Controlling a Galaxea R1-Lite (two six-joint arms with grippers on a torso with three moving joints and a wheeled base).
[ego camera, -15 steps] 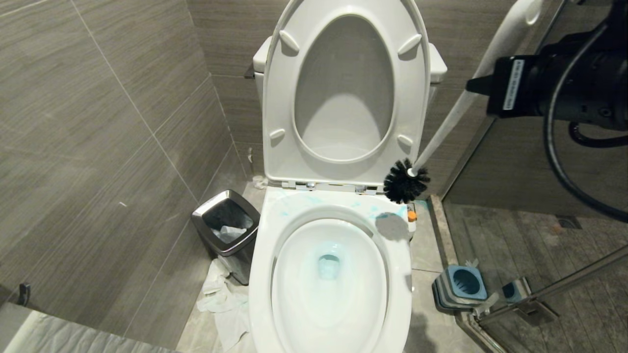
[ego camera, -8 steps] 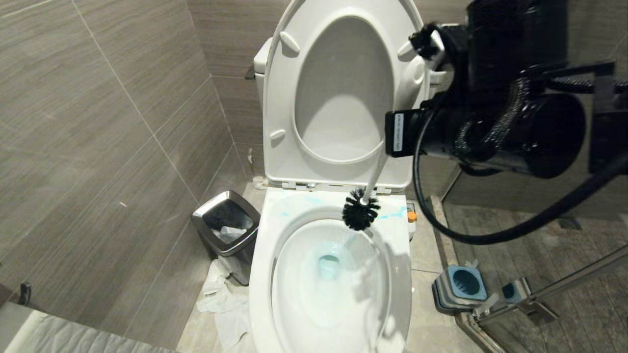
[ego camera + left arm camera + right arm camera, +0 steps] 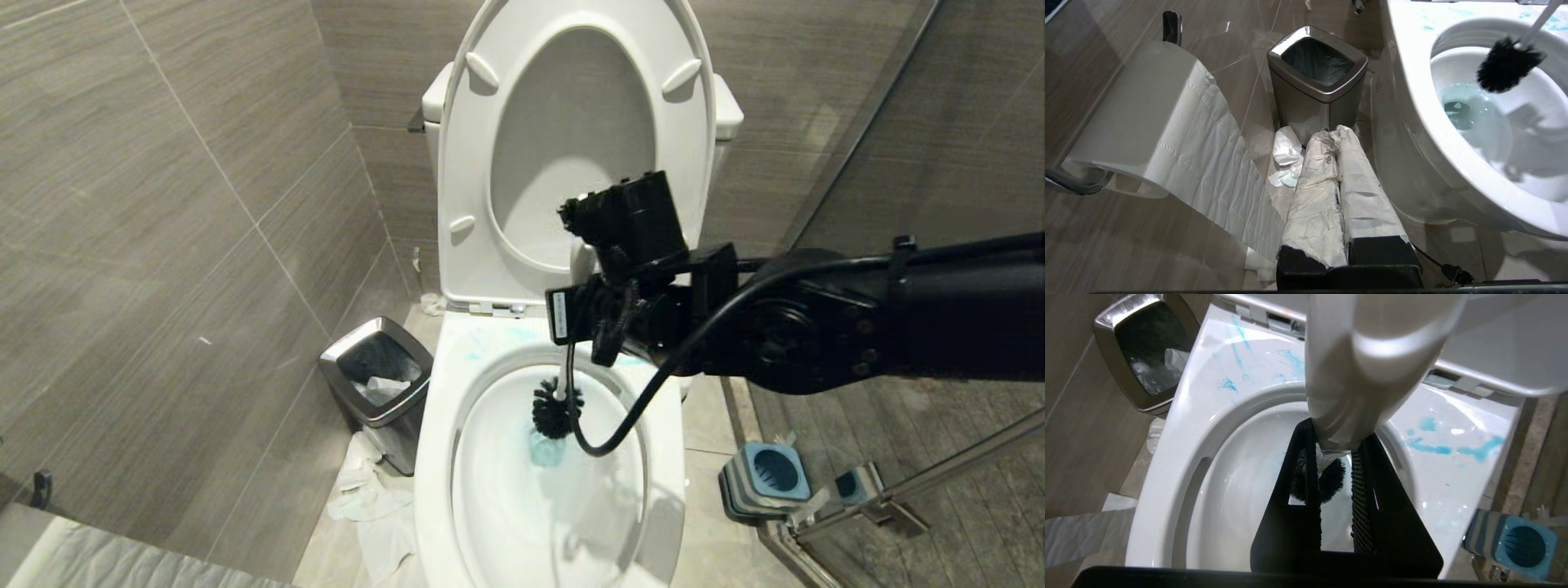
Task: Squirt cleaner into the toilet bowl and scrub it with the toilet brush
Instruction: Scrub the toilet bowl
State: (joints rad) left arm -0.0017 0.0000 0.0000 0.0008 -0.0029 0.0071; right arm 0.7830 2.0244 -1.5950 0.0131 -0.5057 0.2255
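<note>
The brush head (image 3: 556,407) is hanging clear above the bowl's surface, so next my right gripper brings it down into the blue water (image 3: 545,452) and scrubs around the drain.
The white toilet bowl (image 3: 441,425) stands with seat and lid up, blue liquid streaked on its back rim (image 3: 1290,363) and blue water at the drain. My right gripper (image 3: 569,322) hangs over the back of the bowl. It is shut on the white handle (image 3: 1367,355) of the toilet brush, partway down from the handle's rounded end. The dark brush head (image 3: 557,408) is down inside the bowl, just above the blue water; it also shows as a black tuft (image 3: 1506,65). My left gripper (image 3: 1333,130), paper-wrapped and shut, stays low beside the bowl. The cleaner is hidden.
A steel-rimmed waste bin (image 3: 375,376) stands left of the toilet, crumpled paper (image 3: 367,498) on the floor by it. The blue and grey brush holder (image 3: 767,478) sits on the floor at right, by the glass shower door. A paper roll (image 3: 1147,118) hangs on the left wall.
My right arm has swung in from the upper right to over the bowl. The brush head went from beside the seat hinge down into the bowl.
</note>
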